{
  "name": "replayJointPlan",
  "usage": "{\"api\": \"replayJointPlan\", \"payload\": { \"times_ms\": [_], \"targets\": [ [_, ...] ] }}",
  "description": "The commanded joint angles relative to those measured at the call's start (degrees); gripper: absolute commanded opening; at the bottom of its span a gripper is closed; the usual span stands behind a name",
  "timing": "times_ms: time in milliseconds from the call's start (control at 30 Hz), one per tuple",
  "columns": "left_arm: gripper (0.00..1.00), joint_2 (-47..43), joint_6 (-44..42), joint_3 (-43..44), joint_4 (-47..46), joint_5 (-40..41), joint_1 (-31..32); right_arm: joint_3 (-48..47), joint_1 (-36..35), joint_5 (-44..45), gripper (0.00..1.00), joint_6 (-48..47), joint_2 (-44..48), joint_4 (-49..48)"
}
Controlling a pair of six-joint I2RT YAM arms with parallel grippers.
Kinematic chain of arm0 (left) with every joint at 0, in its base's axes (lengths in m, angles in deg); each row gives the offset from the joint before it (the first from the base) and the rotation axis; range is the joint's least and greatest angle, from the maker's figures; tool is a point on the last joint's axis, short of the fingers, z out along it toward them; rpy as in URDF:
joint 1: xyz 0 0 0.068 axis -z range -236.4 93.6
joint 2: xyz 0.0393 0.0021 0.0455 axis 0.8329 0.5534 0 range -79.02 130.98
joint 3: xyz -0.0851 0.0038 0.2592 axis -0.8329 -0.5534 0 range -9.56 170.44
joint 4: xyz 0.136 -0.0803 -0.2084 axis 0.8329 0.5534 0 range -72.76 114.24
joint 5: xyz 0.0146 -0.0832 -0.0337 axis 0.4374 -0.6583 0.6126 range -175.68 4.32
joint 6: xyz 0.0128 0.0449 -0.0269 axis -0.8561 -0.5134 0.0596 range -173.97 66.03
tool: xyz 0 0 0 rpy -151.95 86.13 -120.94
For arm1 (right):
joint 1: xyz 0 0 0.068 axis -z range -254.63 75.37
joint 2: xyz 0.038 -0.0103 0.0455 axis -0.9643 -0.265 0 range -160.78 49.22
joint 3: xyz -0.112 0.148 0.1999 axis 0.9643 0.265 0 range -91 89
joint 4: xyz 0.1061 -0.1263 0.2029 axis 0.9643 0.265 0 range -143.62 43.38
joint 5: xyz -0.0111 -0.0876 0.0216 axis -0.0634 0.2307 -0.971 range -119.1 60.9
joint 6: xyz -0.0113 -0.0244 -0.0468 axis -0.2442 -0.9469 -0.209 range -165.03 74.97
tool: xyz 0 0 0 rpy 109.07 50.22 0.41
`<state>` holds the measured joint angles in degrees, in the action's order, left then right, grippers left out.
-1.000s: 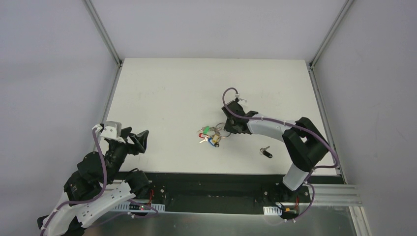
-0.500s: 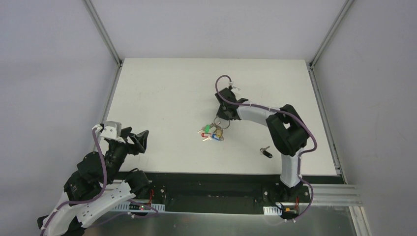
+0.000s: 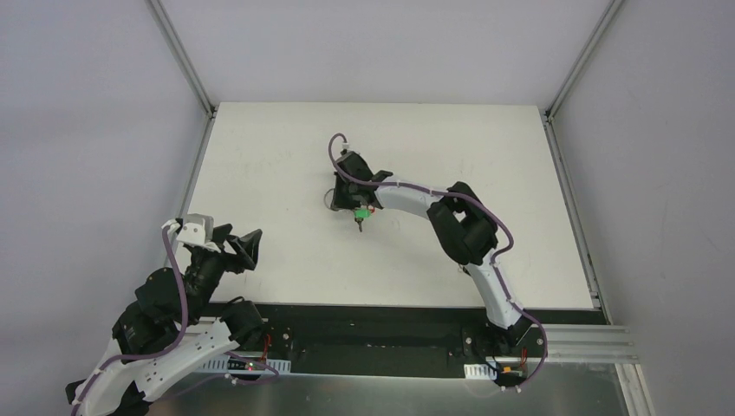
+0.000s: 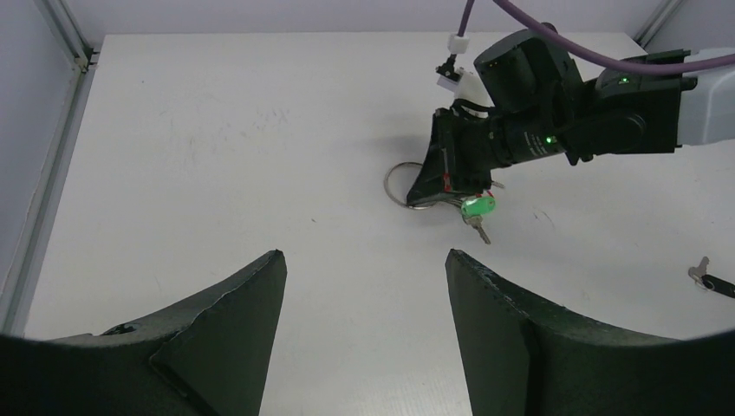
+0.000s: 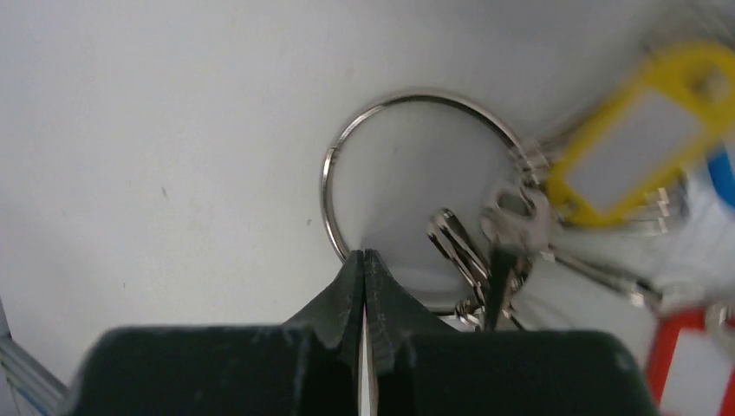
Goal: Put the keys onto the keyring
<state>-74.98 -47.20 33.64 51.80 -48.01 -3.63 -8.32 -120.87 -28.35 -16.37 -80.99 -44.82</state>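
The clips point into the keyring's loop point(image 5: 459, 250). My right gripper should move back off the keyring's wire, open, and come over the clips from outside point(image 5: 555, 303) the loop.
My right gripper point(image 5: 364, 256) is shut on nothing, its tips hooked inside the metal keyring point(image 5: 328, 186), and drags it at mid table. It also shows in the top view point(image 3: 345, 201) and the left wrist view point(image 4: 429, 186). The green-headed key point(image 4: 478, 206) hangs from the bunch just beside the right fingers point(image 3: 360, 214). The ring's free loop point(image 4: 399, 184) lies on the table left of the fingers. The black-headed key point(image 4: 711, 279) lies alone at the right; in the top view the right arm hides it. My left gripper point(image 4: 364, 256) is open and empty, near the table's front left point(image 3: 238, 247).
A yellow tag point(image 5: 637, 130), a red tag point(image 5: 693, 347), a blue one point(image 5: 721, 178) and several plain metal keys point(image 5: 459, 247) hang on the ring. The right arm point(image 3: 464, 221) stretches across the table's middle. Metal frame rails point(image 3: 195, 169) edge the white table.
My right gripper has pulled the keyring and its bunch left and farther back across the table. The left arm has not moved.
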Motion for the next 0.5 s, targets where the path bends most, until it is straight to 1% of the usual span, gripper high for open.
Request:
{"api": "replayJointPlan", "payload": {
  "times_ms": [0, 100, 167, 267, 367, 467],
  "targets": [
    [0.67, -0.71, 0.05, -0.14, -1.78, -0.74, -0.56, 6.05, -1.23, -2.66, 0.00, -3.53, 5.37, 3.05],
    [0.67, -0.67, 0.13, -0.03, -1.78, -1.14, -0.51, 11.42, -1.46, -1.20, 0.00, -4.47, 13.18, 2.25],
    [0.67, -0.74, 0.14, 0.03, -1.78, -1.32, -0.55, 15.65, -1.73, 2.12, 0.00, -4.72, 18.80, 0.18],
    [0.67, -1.39, 0.22, -0.13, -1.77, -1.29, -0.57, 19.86, -2.13, 4.10, 0.00, -5.13, 25.02, -0.73],
    [0.67, -1.41, 0.20, 0.01, -1.80, -1.41, -0.54, 21.62, -2.47, 5.68, 0.00, -6.13, 28.06, -0.43],
    [0.67, -1.24, 0.10, 0.00, -1.81, -1.50, -0.49, 21.04, -2.52, 6.61, 0.00, -6.29, 27.38, 0.77]
  ]
}}
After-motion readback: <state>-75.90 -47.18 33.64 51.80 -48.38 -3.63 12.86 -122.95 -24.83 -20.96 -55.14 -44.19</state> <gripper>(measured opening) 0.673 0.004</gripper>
